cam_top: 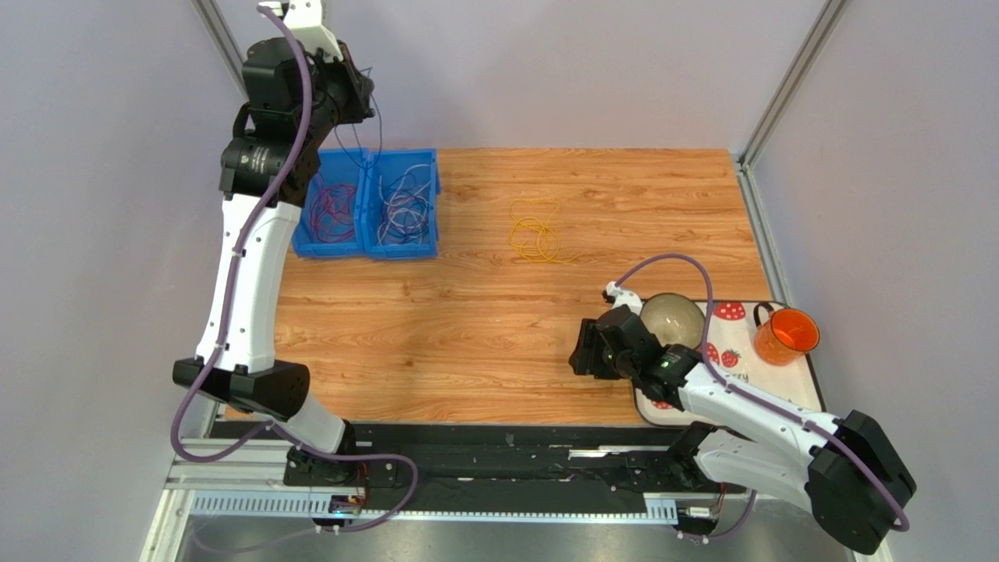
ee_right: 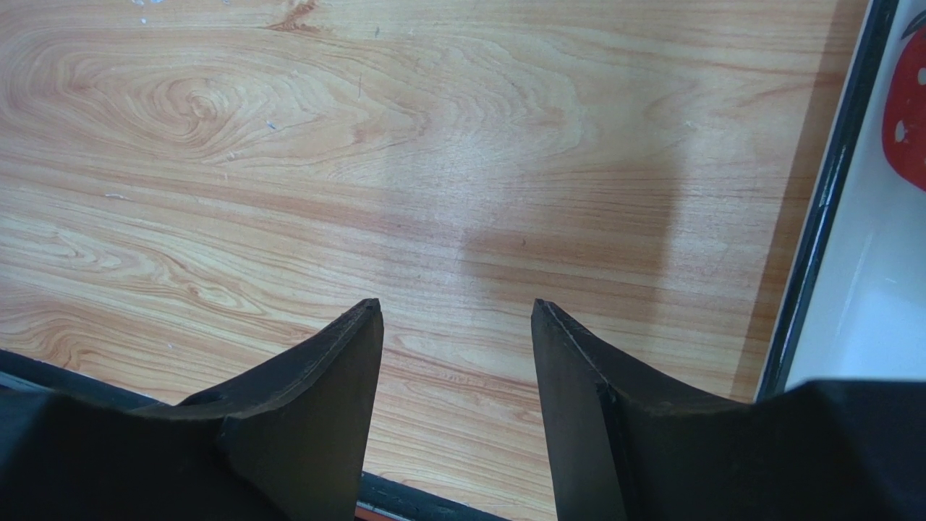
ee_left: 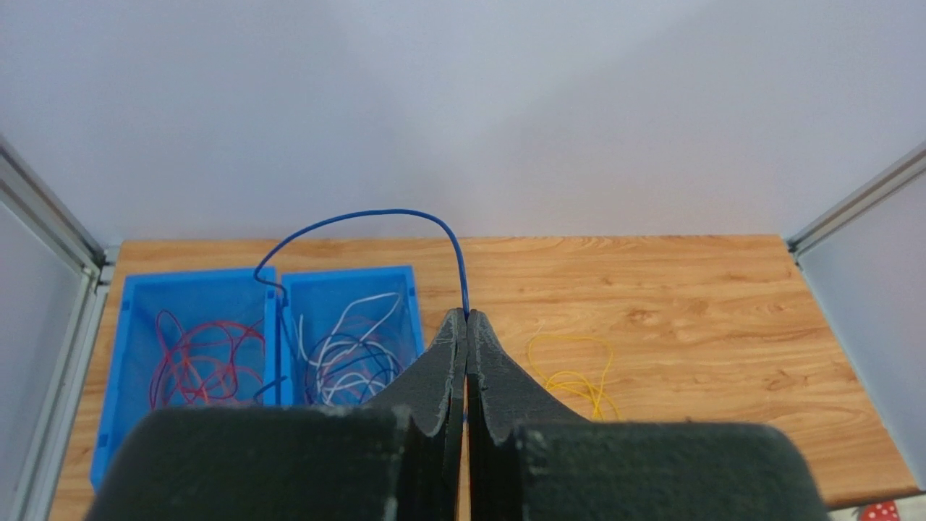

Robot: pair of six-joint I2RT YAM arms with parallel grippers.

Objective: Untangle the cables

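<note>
The blue cable is hanging across the bins' shared side (ee_left: 282, 350) next to the bin of red cables, so next my left gripper swings back and lets go of the cable over the bin with white cables (cam_top: 406, 208).
My left gripper (ee_left: 466, 317) is shut on a thin blue cable (ee_left: 359, 217) and holds it high above the blue bins; it also shows in the top view (cam_top: 358, 84). The cable arches up and drops into the bins. The left bin (cam_top: 307, 240) holds red and purple cables (ee_left: 207, 364). The right bin (cam_top: 432, 193) holds white and dark cables (ee_left: 348, 353). A loose yellow cable (cam_top: 537, 234) lies on the wood table, also in the left wrist view (ee_left: 571, 375). My right gripper (ee_right: 457, 309) is open and empty, low over bare wood near the table's front edge (cam_top: 586, 351).
A white strawberry-print tray (cam_top: 739, 351) at the front right carries a bowl (cam_top: 671, 319) and an orange cup (cam_top: 786, 336). Grey walls and metal posts (cam_top: 783, 82) enclose the table. A black rail runs along the front edge (cam_top: 516, 445).
</note>
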